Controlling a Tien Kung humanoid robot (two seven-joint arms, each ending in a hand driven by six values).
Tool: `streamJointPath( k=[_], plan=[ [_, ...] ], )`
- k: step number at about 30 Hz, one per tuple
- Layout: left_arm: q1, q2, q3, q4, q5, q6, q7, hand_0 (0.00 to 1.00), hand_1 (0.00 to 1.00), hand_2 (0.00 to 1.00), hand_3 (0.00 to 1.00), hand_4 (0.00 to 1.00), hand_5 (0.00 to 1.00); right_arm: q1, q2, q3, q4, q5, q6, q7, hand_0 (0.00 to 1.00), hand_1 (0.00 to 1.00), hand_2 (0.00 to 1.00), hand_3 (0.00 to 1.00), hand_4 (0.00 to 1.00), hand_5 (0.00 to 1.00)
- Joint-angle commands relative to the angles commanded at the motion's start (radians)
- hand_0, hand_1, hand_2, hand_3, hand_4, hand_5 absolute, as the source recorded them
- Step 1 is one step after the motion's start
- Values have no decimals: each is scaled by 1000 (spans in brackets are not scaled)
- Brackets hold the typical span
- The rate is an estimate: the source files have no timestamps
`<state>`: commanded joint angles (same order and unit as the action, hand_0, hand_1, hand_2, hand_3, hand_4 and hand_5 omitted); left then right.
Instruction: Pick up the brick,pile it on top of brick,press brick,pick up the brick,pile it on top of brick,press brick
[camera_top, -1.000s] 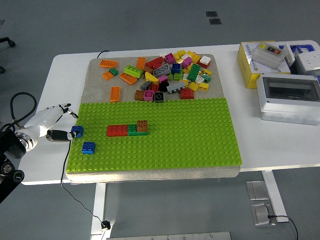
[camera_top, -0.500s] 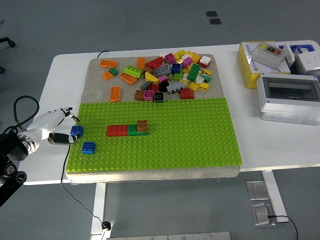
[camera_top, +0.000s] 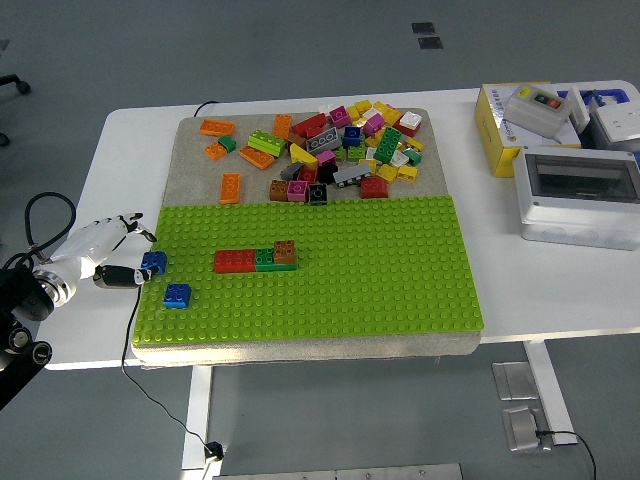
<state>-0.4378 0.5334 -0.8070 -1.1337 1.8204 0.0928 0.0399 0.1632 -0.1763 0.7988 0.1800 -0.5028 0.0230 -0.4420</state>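
Observation:
The blue brick (camera_top: 153, 262) will sit level with the brown brick when I lower it, because green studs (camera_top: 264, 256) lie open next to the brown brick.
A blue brick (camera_top: 154, 262) sits at the left edge of the green baseplate (camera_top: 380, 280). A second blue brick (camera_top: 177, 295) sits on the plate just below it. A row of a red brick (camera_top: 234, 261), a green brick (camera_top: 264, 261) and a brown brick (camera_top: 285, 252) stands on the plate to the right. My left hand (camera_top: 141, 256), white with dark fingertips, lies on the table left of the plate. Its fingers are spread and its thumb tip reaches the upper blue brick's left side. The right arm is out of view.
A pile of loose coloured bricks (camera_top: 340, 150) lies on the grey mat (camera_top: 195, 165) behind the plate. A yellow box (camera_top: 500, 135) and a grey-lidded box (camera_top: 575, 195) stand at the right. A black cable (camera_top: 45, 215) loops by my left arm.
My left arm has moved slightly to the right and down. The blue brick by its thumb has stayed in place.

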Motion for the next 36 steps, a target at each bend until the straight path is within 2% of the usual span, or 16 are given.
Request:
streamJointPath(
  k=[9, 10, 15, 16, 33, 34, 36],
  plan=[
    [-23, -22, 24, 49, 21, 8, -25, 998, 986, 961, 678, 746, 278, 2, 0, -5, 0, 0, -2, 7, 730, 666, 676, 894, 658, 998],
    [-24, -24, 25, 53, 21, 8, -26, 998, 981, 952, 648, 727, 250, 2, 0, -5, 0, 1, -2, 7, 730, 667, 674, 892, 662, 998],
    [-28, -28, 27, 67, 17, 8, -31, 998, 981, 952, 648, 727, 250, 2, 0, -9, 0, 5, -3, 12, 730, 667, 674, 892, 662, 998],
    [-29, -29, 27, 70, 17, 8, -32, 998, 974, 938, 602, 626, 152, 2, 0, -10, 0, 6, -3, 13, 729, 667, 674, 886, 666, 998],
    [-34, -31, 28, 93, -3, -19, -41, 998, 970, 937, 587, 591, 138, 4, 0, -26, 0, 10, -10, 30, 729, 666, 672, 882, 665, 998],
    [-33, -31, 28, 95, -6, -20, -41, 998, 965, 931, 551, 498, 98, 4, 0, -27, 0, 10, -10, 31, 728, 666, 671, 877, 664, 998],
    [-33, -31, 28, 98, -9, -20, -43, 998, 965, 931, 551, 498, 98, 4, 0, -30, 0, 11, -11, 33, 728, 666, 671, 877, 664, 998]
  ],
)
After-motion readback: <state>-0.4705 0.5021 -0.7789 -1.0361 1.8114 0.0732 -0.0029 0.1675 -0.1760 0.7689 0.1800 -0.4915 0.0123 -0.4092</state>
